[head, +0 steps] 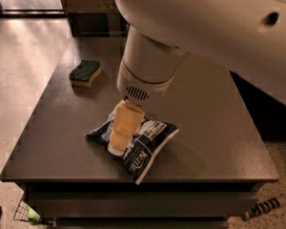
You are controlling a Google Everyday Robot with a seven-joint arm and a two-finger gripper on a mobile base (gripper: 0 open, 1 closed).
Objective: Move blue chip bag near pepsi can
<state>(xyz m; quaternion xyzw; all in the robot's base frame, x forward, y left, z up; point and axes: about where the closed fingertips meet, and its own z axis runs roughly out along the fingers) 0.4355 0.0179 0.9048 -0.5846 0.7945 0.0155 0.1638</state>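
My gripper will have the blue chip bag point(135, 155) bunch up at it with the ends drooping when I lift it, as the bag's wide end point(154, 145) lies creased and slack.
The blue chip bag point(145, 149) lies crumpled on the dark table point(214, 128), near its front edge. My gripper point(117, 149) hangs from the big white arm and sits right over the bag's left half, its yellow-tan fingers point(124, 128) pointing down onto the foil. The pepsi can is hidden behind my arm.
A green-topped yellow sponge point(86, 72) lies at the table's back left. The table's front edge point(133, 178) runs just below the bag. A striped object point(267, 206) lies on the floor at the lower right.
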